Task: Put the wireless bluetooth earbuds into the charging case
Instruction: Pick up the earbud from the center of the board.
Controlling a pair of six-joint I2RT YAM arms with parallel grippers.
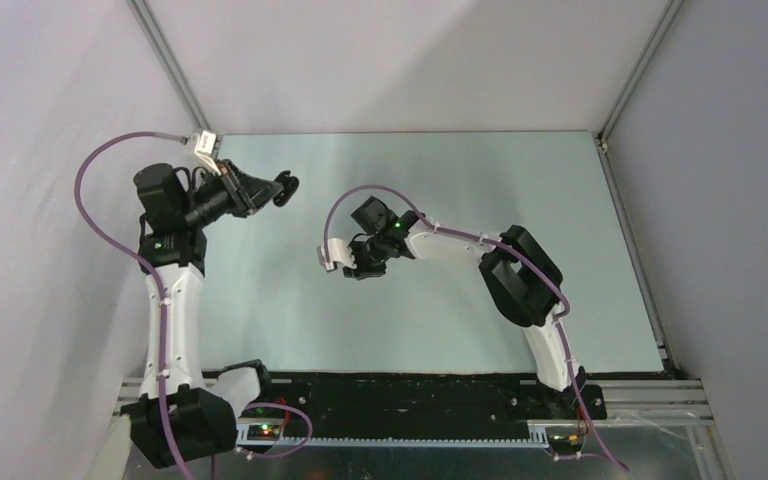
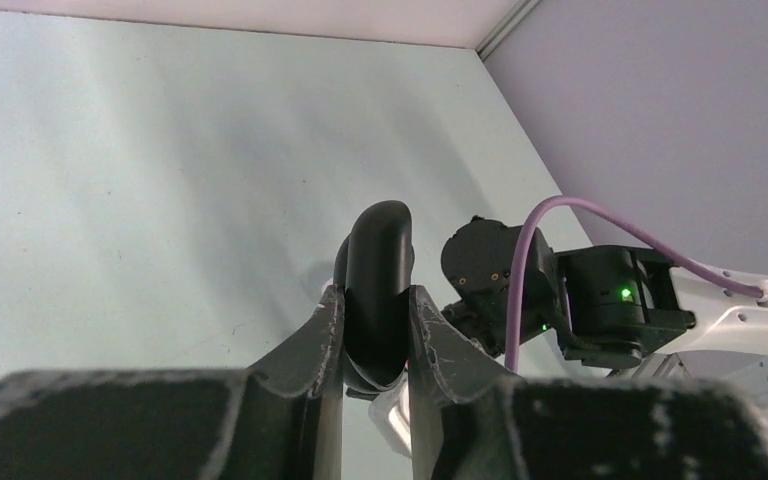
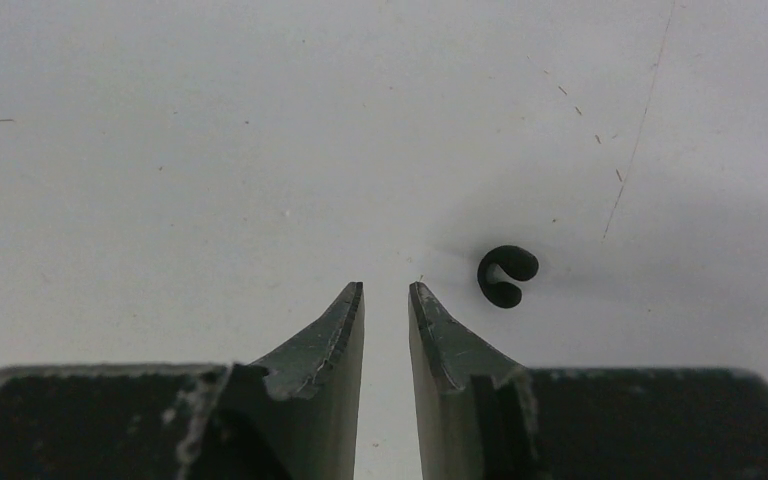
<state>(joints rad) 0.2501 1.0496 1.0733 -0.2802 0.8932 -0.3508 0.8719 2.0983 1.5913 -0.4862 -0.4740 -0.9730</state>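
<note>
My right gripper should keep moving toward the earbud (image 3: 502,278) until its fingers are on both sides of it, and then close. The black earbud (image 3: 516,264) lies free beside that gripper's open fingers.
My left gripper (image 2: 376,290) is shut on a black, rounded charging case (image 2: 380,240), which it holds on edge well above the table. From above, the case (image 1: 286,187) sticks out of that gripper (image 1: 272,190) at the back left. A single black earbud (image 3: 507,275), curled like a small hook, lies on the table just right of my right gripper's (image 3: 386,288) fingertips and a little beyond them. That gripper is open by a narrow gap with nothing in it, and points down at mid-table (image 1: 360,268). No other earbuds show.
The pale table (image 1: 440,180) is walled by a grey enclosure with metal corner posts (image 1: 170,60). The right arm's wrist (image 2: 610,300) and purple cable (image 2: 530,260) sit close to the right of the held case. Both arm bases stand on a black rail (image 1: 410,395) at the near edge.
</note>
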